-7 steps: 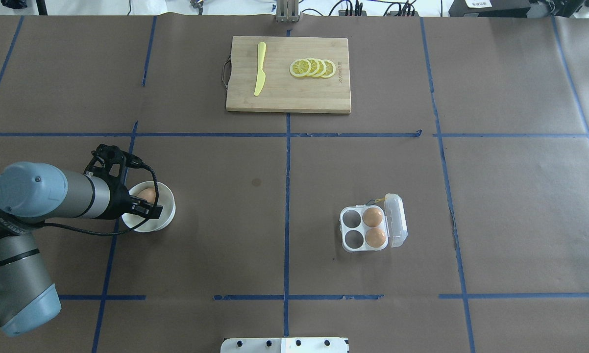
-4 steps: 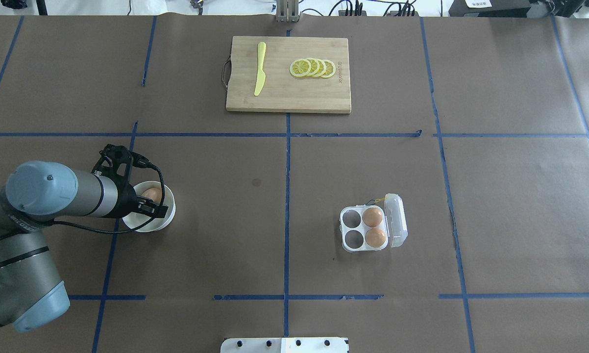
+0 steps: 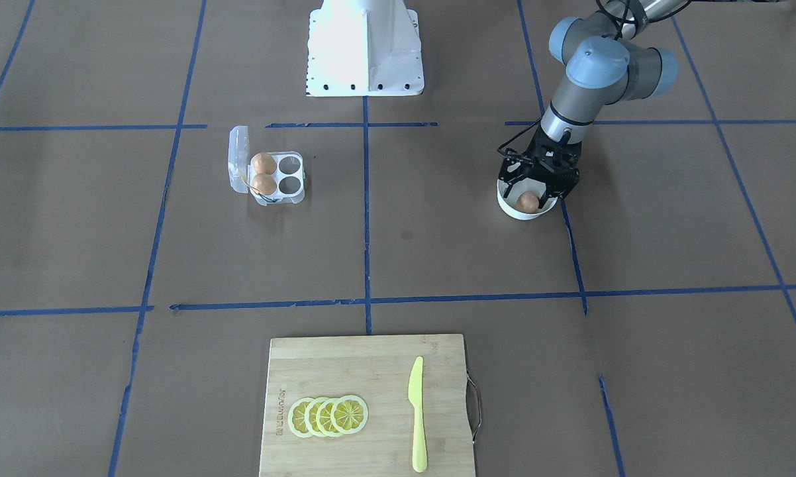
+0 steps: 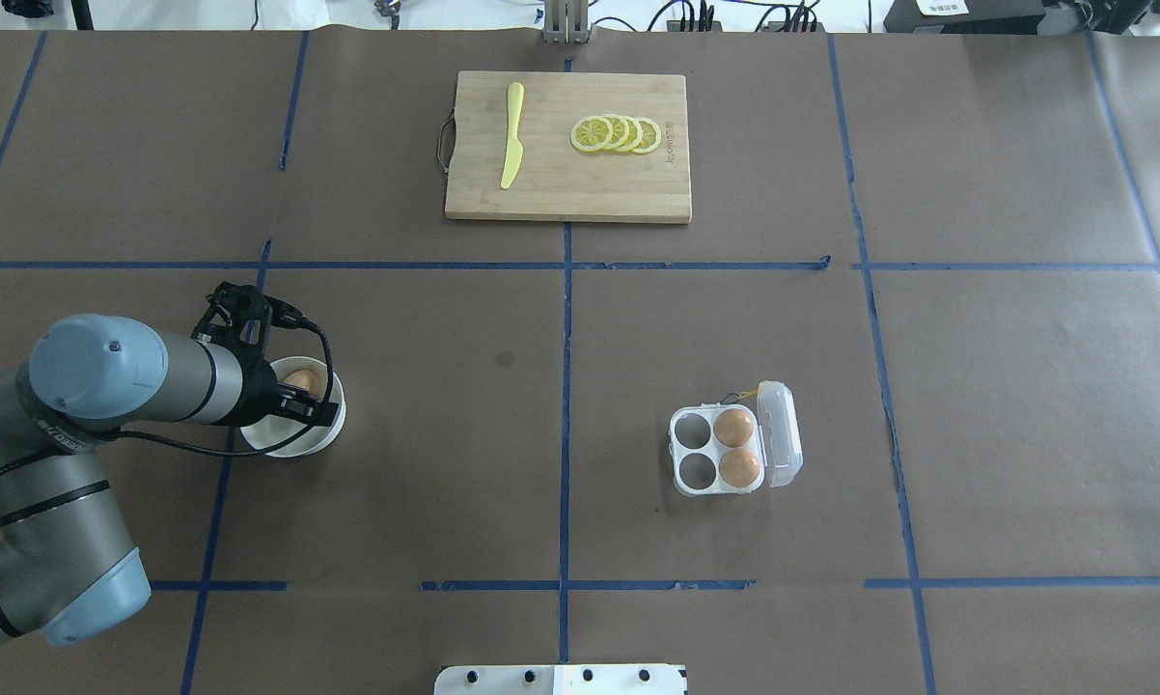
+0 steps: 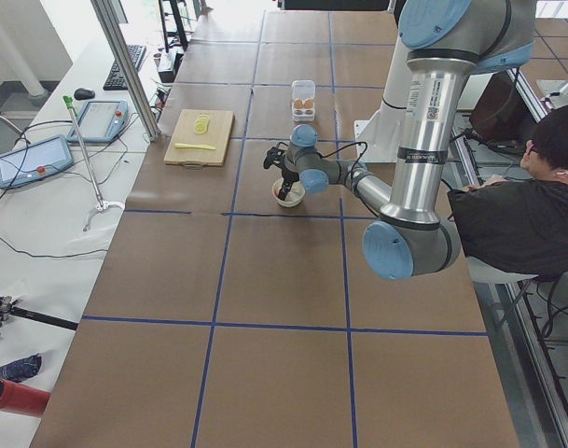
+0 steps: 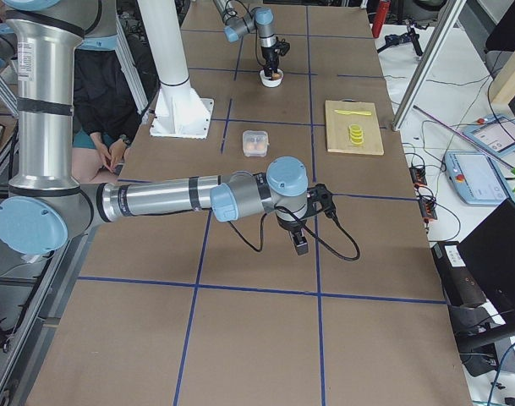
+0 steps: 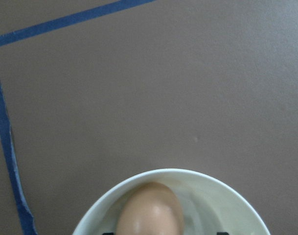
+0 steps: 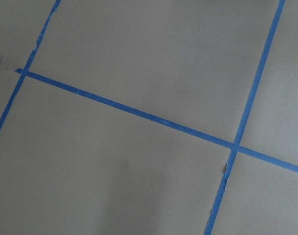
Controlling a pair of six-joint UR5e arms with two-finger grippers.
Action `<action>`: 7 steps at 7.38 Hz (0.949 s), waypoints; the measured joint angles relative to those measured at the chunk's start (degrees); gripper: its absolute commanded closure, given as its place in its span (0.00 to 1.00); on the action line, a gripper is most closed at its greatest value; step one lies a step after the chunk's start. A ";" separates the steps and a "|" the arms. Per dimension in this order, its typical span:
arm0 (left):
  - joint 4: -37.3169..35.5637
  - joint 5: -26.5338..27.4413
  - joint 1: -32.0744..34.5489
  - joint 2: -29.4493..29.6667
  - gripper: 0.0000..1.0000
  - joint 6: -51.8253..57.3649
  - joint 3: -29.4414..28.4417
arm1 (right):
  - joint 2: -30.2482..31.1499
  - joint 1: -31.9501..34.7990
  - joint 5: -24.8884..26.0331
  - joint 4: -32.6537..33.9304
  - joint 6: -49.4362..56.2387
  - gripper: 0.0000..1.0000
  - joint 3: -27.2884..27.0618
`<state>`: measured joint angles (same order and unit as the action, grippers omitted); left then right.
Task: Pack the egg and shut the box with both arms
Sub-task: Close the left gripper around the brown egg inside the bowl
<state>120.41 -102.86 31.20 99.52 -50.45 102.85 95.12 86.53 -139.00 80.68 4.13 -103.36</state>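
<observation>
I expect the clear lid (image 3: pixel 238 159) to swing over and cover the eggs when I close it, because it stands joined along the box's edge (image 3: pixel 249 170).
A tan egg (image 4: pixel 302 381) lies in a round white bowl (image 4: pixel 295 449) at the table's left. My left gripper (image 4: pixel 295 401) is open and reaches down into the bowl, its fingers on either side of the egg; the front view shows the egg (image 3: pixel 529 201) below the gripper (image 3: pixel 537 182). The left wrist view shows the egg (image 7: pixel 149 210) close up in the bowl (image 7: pixel 197 178). The clear box (image 4: pixel 696 449) stands open at the right centre, its lid (image 4: pixel 781 434) folded out, with two eggs (image 4: pixel 734 427) in its right cups. My right gripper (image 6: pixel 300 247) hovers over bare table; I cannot tell its state.
A wooden cutting board (image 4: pixel 568 183) with a yellow knife (image 4: pixel 511 145) and lemon slices (image 4: pixel 617 133) lies at the far centre. The white pedestal (image 3: pixel 365 46) stands at the robot's side. A seated person (image 5: pixel 535 187) is beside the table.
My left arm has swung forward and to the right, bringing the open gripper further over the bowl and around the egg. The box and its eggs have not moved.
</observation>
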 measured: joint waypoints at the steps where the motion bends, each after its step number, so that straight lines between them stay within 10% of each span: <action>1: 0.02 0.02 0.00 0.26 0.25 0.00 -0.29 | 0.03 0.01 -0.02 0.00 0.00 0.00 0.00; 5: 0.09 -0.06 0.00 1.00 0.55 0.08 -0.40 | 0.06 0.04 -0.04 -0.03 0.00 0.00 -0.06; 7: 0.09 -0.06 0.02 0.98 0.90 0.10 -0.27 | 0.07 0.04 -0.04 -0.01 0.00 0.00 -0.06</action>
<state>120.50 -102.92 31.22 100.50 -50.34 102.58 95.19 86.57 -139.04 80.68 4.13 -103.42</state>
